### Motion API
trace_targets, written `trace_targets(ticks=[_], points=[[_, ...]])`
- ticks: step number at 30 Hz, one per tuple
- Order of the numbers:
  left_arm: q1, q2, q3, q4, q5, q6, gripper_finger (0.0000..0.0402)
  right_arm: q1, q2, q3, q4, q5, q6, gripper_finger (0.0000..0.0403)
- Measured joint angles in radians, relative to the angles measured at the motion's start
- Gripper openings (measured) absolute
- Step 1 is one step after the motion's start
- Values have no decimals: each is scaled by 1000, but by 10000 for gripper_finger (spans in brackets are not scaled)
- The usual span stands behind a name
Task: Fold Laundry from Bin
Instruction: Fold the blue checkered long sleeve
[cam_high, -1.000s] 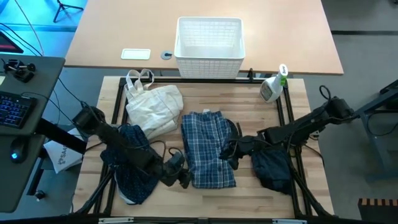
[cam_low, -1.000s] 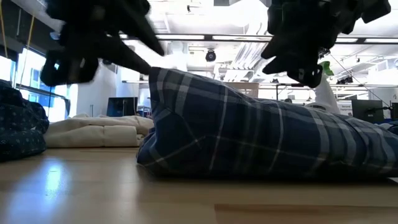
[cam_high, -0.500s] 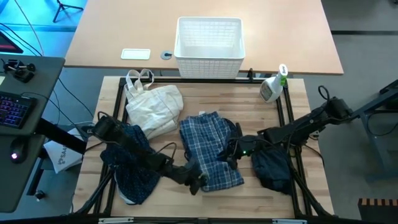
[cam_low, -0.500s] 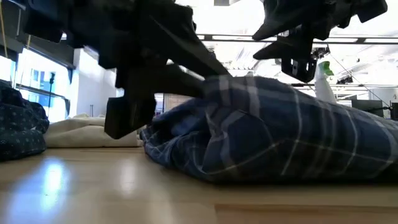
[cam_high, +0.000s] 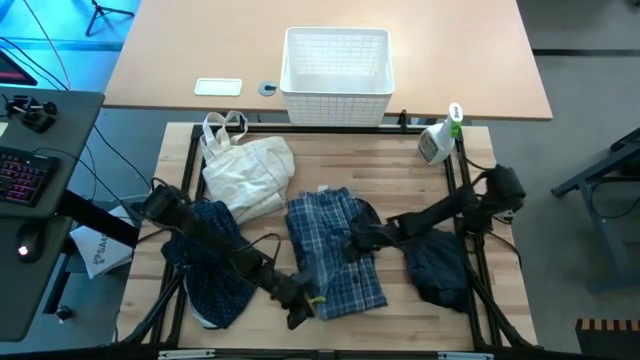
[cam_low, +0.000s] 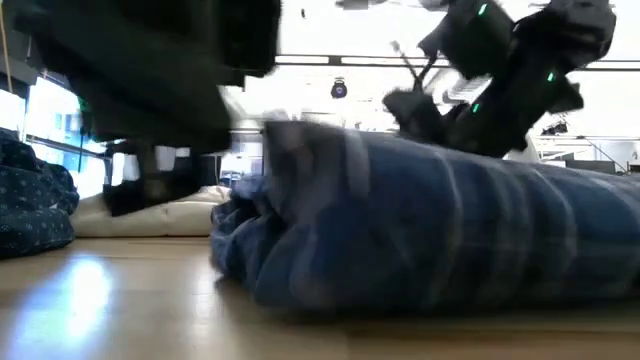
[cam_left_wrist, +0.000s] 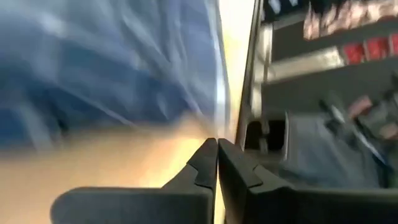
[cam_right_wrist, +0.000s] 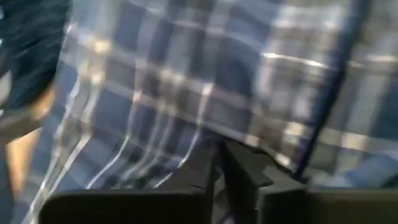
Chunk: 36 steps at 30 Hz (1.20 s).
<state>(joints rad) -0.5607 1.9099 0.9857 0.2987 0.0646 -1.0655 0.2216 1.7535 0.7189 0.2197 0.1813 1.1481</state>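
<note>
My grippers should leave the plaid shirt's middle and near corner and straighten it from the shirt's far end, because the plaid shirt's near end slants away from its far end.
The blue-and-white plaid shirt lies folded mid-table, a thick bundle in the low view. My right gripper is down on its middle, shut. My left gripper is shut beside the shirt's near left corner. In its wrist view the closed fingertips have nothing between them, with bare wood past them. I cannot tell whether it touches the shirt. The navy dotted shirt lies at the left and the plain dark navy piece at the right. The white bin stands on the far table. My right gripper meets the plaid shirt at its middle, slanting down from the table's right side. Its fingers are closed with their tips in the cloth. How much cloth is between them, I cannot see. The shirt rests on the table.
A cream-white cloth bag lies at the far left of the work table. A spray bottle stands at the far right corner. A black frame borders the wooden top. Bare wood shows along the near edge.
My left gripper swept right into the shirt's near left corner, bunching it, then drew back toward the near edge and shut. My right gripper dropped onto the shirt and shifted left. The plaid shirt stayed folded, with its near part pushed a little to the right.
</note>
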Motion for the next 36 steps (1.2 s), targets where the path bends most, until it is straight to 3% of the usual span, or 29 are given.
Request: trace_targets(ticks=[4,9,11,14,18,22,23,24,29,32,36], points=[[-67,-57,1,-161,-1,-45,0,-46,7,1,-12,87,60,10],[-115,-191,0,-524,-232,-251,0,-66,-124,-2,-23,125,-77,10],[-86,-241,0,-692,-268,-333,0,-61,-199,-2,-28,123,-143,3],[43,-263,-46,-803,-196,-354,0,-56,-301,0,-72,69,-197,2],[237,-253,-136,-722,-107,-210,0,-64,-340,0,-244,-92,-204,1],[413,-233,-170,-621,-133,-60,0,-47,-283,0,-391,-132,-204,1],[462,-224,-171,-589,-101,-16,0,-39,-258,-1,-399,-139,-204,1],[503,-215,-172,-532,-144,37,0,-29,-235,-2,-395,-152,-206,1],[733,-169,-151,-285,-171,220,0,-10,-134,-1,-259,-204,-174,0],[854,-176,-112,-291,-162,332,0,-17,-116,-1,-167,-216,-173,0],[952,-252,-49,-438,-112,444,0,-62,-203,-1,-240,-201,-230,0]])
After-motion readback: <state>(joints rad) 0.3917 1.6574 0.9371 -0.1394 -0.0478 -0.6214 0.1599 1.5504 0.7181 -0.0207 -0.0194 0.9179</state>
